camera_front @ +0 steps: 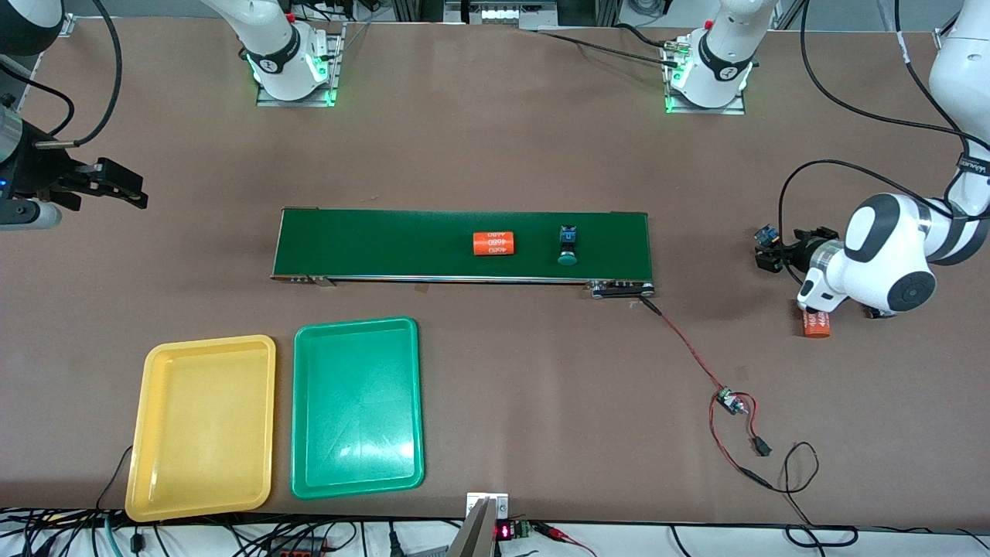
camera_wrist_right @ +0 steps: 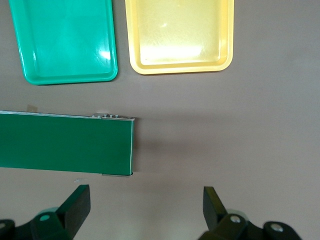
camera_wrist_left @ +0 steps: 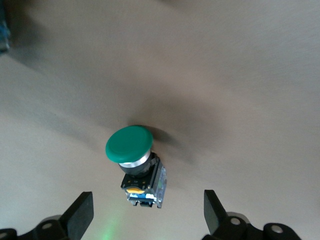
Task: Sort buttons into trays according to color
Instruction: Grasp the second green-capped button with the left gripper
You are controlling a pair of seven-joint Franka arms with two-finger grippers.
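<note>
I should expect another button hidden under my arm when I carry the green-capped button (camera_front: 766, 235) away, because a small blue body (camera_front: 882, 314) is peeking out there.
A green-capped button (camera_front: 568, 246) lies on the dark-green conveyor belt (camera_front: 387, 244), near the belt's end toward the left arm. Another green-capped button (camera_wrist_left: 136, 162) lies on its side on the brown table off that end; in the front view only its blue body (camera_front: 766, 235) shows. My left gripper (camera_wrist_left: 147, 195) (camera_front: 772, 251) is low over it and open, a finger on either side of its body, not touching. My right gripper (camera_front: 131, 192) (camera_wrist_right: 145, 190) hangs open and empty over the table off the belt's other end. The yellow tray (camera_front: 205, 418) (camera_wrist_right: 180, 35) and the green tray (camera_front: 356, 402) (camera_wrist_right: 65, 40) hold nothing.
An orange cylinder with white numbers (camera_front: 494, 244) lies on the belt beside the button. Another orange cylinder (camera_front: 816, 323) lies on the table under the left arm. A small circuit board (camera_front: 727, 401) with red and black wires lies nearer the front camera, off the belt's corner.
</note>
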